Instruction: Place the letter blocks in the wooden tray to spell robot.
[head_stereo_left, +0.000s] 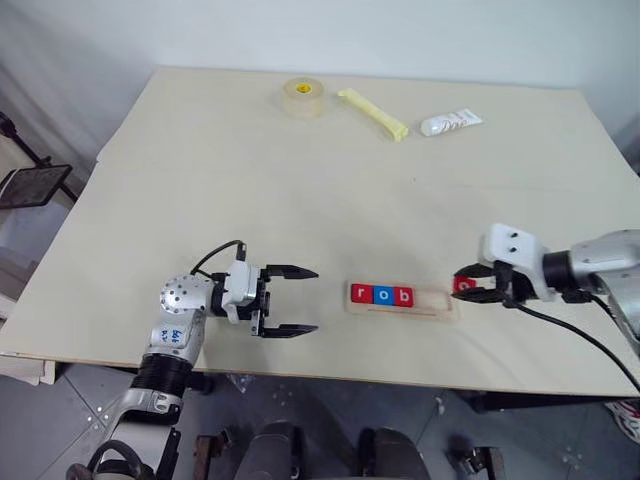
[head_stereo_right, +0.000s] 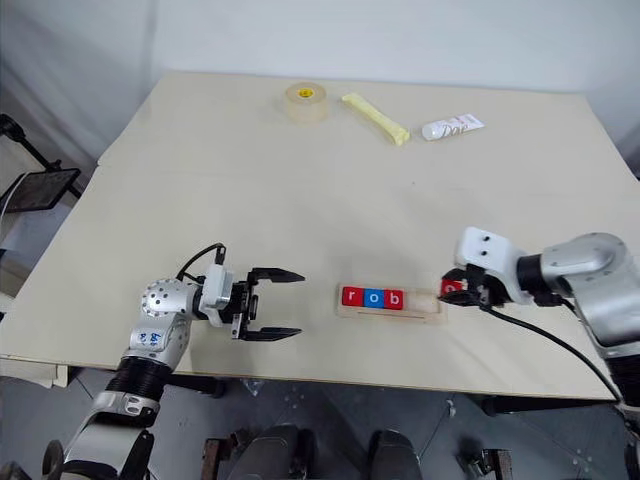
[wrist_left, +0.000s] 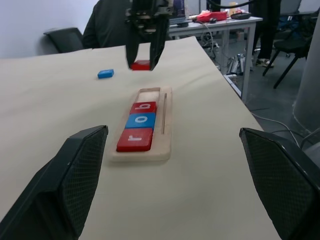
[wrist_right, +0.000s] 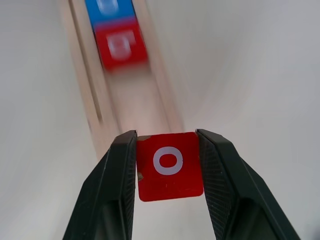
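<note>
My right gripper's fingers straddle the red o block (wrist_right: 169, 166) wider than the tray's slot, so I should release it beside red b (head_stereo_left: 425, 299), then nudge it with shut fingertips.
The wooden tray (head_stereo_left: 432, 300) lies near the table's front edge. Three letter blocks sit in its left part: red r (head_stereo_left: 361, 294), blue o (head_stereo_left: 382, 295), red b (head_stereo_left: 403, 296). My right gripper (head_stereo_left: 468, 287) is shut on a red o block (wrist_right: 170, 166), held just above the tray's bare right end. In the left wrist view a further blue block (wrist_left: 105, 74) lies on the table beyond the tray. My left gripper (head_stereo_left: 313, 300) stands open a little left of the tray, pointing at it, with nothing between its fingers (wrist_left: 75, 170).
A tape roll (head_stereo_left: 303, 97), a yellow stick (head_stereo_left: 373, 113) and a white tube (head_stereo_left: 450, 122) lie at the table's far side. Past the table's right edge the left wrist view shows a standing person's legs (wrist_left: 107, 22), chairs and a desk.
</note>
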